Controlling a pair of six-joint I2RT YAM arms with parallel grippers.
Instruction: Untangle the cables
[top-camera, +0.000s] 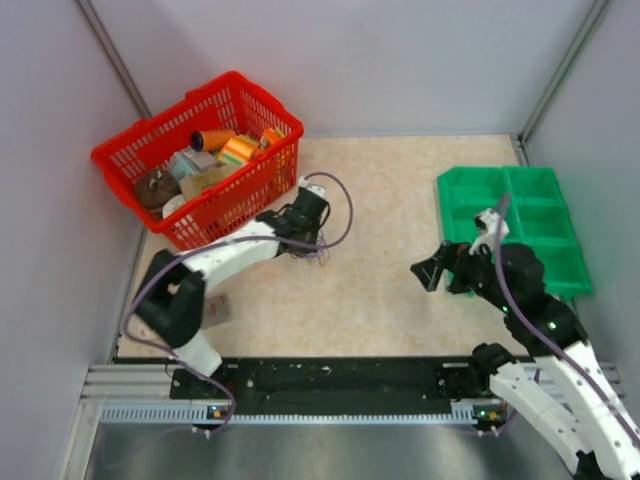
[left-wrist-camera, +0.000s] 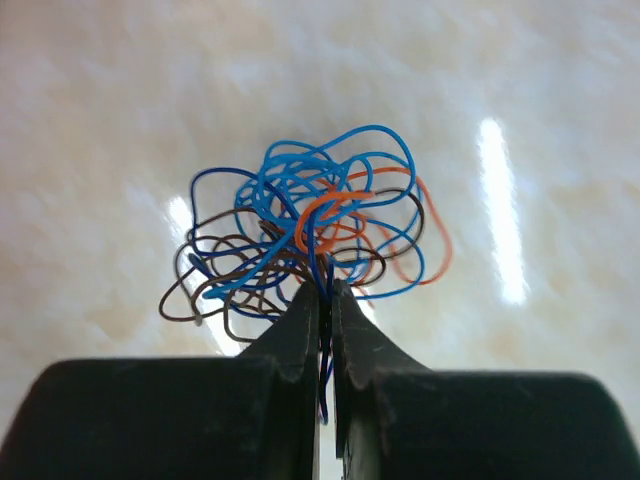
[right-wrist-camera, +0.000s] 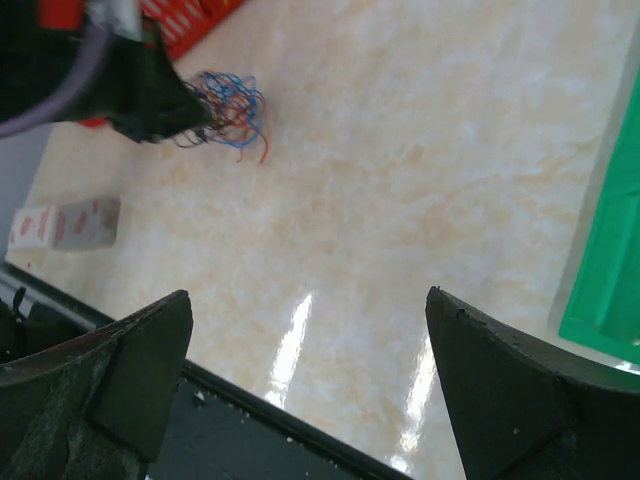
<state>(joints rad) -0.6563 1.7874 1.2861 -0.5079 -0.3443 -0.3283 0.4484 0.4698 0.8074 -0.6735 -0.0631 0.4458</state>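
The robot's left gripper should keep the tangle still while the right gripper pulls the orange wire's outer loop (left-wrist-camera: 441, 245), because the orange wire loops through blue and brown wires (left-wrist-camera: 300, 225).
The cables (left-wrist-camera: 310, 235) are a small tangle of thin blue, brown and orange wires in loose loops. In the top view the tangle (top-camera: 318, 253) lies just right of the red basket. My left gripper (left-wrist-camera: 325, 292) is shut on a few strands at the tangle's near edge; it also shows in the top view (top-camera: 312, 240). My right gripper (top-camera: 428, 272) is open and empty, held above the table's right half, well apart from the tangle. In the right wrist view (right-wrist-camera: 310, 300) its fingers frame bare table, with the tangle (right-wrist-camera: 228, 110) far up left.
A red basket (top-camera: 262, 180) full of small items stands at the back left, close behind the left gripper. A green compartment tray (top-camera: 560, 180) lies at the right. A small box (top-camera: 217, 310) lies by the left arm's base.
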